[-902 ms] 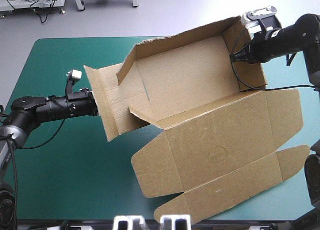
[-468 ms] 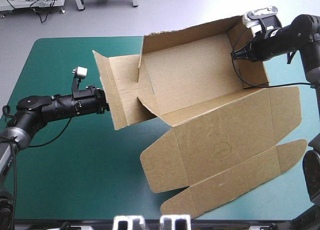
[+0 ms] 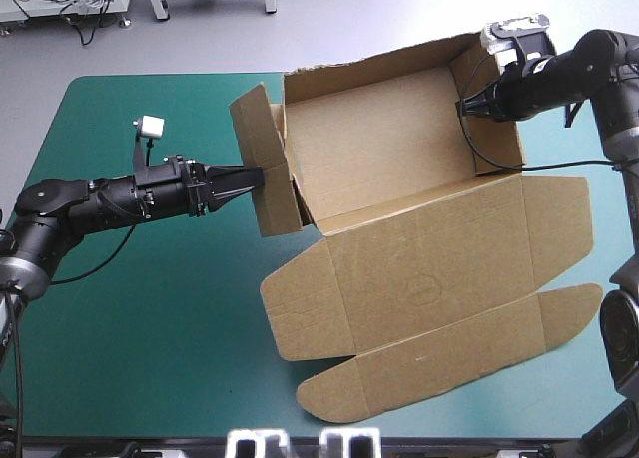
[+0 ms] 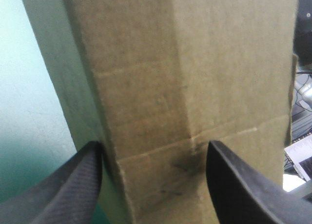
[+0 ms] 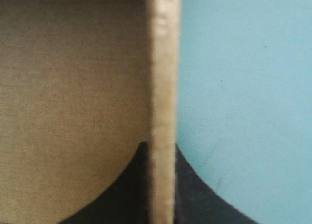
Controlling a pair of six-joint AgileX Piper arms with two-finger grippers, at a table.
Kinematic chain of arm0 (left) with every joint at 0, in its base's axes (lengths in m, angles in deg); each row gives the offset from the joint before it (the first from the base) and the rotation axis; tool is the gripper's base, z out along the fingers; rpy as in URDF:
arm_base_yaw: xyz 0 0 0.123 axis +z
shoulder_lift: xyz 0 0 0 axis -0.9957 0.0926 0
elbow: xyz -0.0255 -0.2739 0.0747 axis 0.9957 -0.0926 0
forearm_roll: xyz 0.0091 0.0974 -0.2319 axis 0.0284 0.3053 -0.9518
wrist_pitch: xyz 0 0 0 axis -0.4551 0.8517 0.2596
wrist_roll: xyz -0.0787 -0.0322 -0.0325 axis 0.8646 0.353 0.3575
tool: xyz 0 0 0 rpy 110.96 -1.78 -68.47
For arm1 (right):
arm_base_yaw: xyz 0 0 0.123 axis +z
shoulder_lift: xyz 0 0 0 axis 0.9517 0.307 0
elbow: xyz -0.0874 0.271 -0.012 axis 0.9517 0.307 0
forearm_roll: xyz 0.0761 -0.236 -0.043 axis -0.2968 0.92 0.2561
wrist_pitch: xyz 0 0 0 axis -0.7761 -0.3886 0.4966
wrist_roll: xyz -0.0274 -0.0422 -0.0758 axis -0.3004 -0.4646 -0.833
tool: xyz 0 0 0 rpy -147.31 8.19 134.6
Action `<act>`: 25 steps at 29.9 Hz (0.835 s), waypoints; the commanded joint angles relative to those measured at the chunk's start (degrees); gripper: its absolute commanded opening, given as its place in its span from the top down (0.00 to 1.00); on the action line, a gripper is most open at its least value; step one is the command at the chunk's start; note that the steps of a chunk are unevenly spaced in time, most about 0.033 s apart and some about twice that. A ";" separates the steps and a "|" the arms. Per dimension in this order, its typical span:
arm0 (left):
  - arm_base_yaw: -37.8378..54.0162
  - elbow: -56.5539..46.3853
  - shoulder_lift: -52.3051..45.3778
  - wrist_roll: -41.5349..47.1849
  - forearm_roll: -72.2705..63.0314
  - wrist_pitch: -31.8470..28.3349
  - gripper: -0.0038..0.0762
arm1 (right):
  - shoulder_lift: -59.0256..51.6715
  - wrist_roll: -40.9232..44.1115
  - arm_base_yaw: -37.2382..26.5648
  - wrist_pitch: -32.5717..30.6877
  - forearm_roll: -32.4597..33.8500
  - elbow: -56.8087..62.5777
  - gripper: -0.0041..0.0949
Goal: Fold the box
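Observation:
The end flap (image 3: 264,159) at my left gripper has parallel creases (image 4: 195,139) across it, so it will tuck into the tray and stay there when I fold it.
The brown box (image 3: 399,149) stands as an open tray at the table's far middle, its lid (image 3: 439,268) flat toward the near right. My left gripper (image 3: 250,177) is open, its black fingertips against the outside of the left end flap (image 3: 268,164), which stands upright. In the left wrist view that flap (image 4: 185,87) fills the picture, with the left gripper (image 4: 153,148) spread across it. My right gripper (image 3: 467,107) is shut on the tray's right wall (image 3: 489,109). The right wrist view shows the wall's edge (image 5: 163,87) pinched in the right gripper (image 5: 161,148).
Bare teal-green cover (image 3: 130,308) lies left of the box and toward the near left corner. The lid's outer flap (image 3: 449,363) reaches close to the table's front edge and right side.
The left end flap has swung up from slanting outward to standing against the tray's end. My left gripper has moved right with it. The whole box has shifted slightly.

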 commanded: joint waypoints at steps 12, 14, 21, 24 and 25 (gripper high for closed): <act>-1.52 2.91 -2.16 1.76 -6.00 5.82 0.36 | -1.98 7.59 9.31 8.86 7.23 -1.75 0.98; -1.52 4.08 -2.16 2.25 -4.60 5.41 0.36 | -1.65 8.66 10.38 9.16 8.33 -1.75 0.98; -3.96 10.08 -2.16 11.54 10.96 -5.20 0.36 | -0.76 13.06 13.95 12.08 11.33 -1.75 0.98; -7.30 11.78 -2.16 17.39 20.46 -12.37 0.36 | -0.64 13.85 14.63 12.96 10.65 -1.75 0.98; -8.28 12.10 -2.16 19.44 23.11 -14.49 0.36 | -0.64 14.14 14.63 13.13 10.16 -1.75 0.98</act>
